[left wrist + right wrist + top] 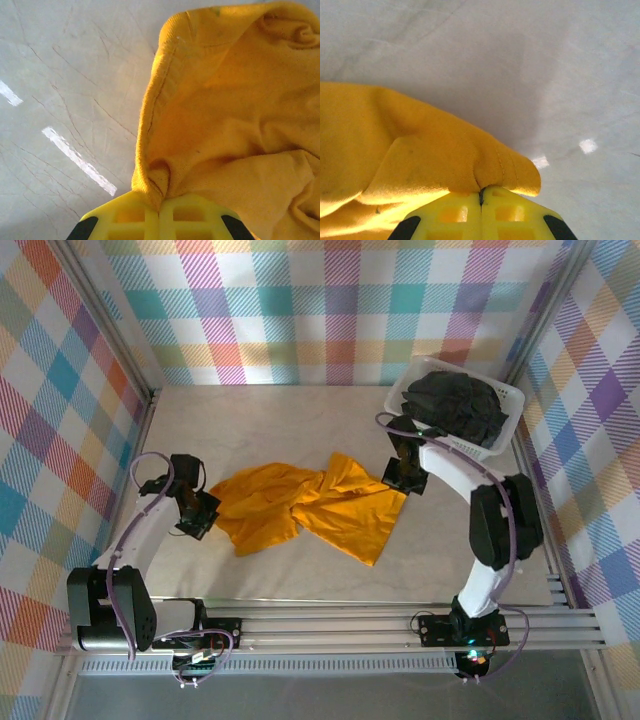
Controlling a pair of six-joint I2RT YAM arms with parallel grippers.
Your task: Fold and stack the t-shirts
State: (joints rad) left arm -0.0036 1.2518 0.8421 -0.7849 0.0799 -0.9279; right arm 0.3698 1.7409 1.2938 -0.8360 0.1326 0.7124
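Note:
The orange-yellow t-shirt's middle (312,498) is twisted and bunched up, so my left gripper should keep hold of the hem (226,512) and pull it away to straighten the t-shirt before folding.
An orange-yellow t-shirt (310,505) lies crumpled across the middle of the table. My left gripper (205,512) sits at its left edge, shut on a fold of the shirt's hem (150,185); its yellow fingertips (135,220) meet with cloth pinched between them. At the shirt's upper right corner my right gripper (403,477) is shut on the orange cloth (485,170), the yellow fingertips (455,215) pressed together. A dark charcoal t-shirt (455,405) lies bunched in the basket at the back right.
A white lattice basket (505,430) stands at the back right corner, close behind the right arm. Checked walls enclose the pale tabletop (260,420) on three sides. A metal rail (350,625) runs along the near edge.

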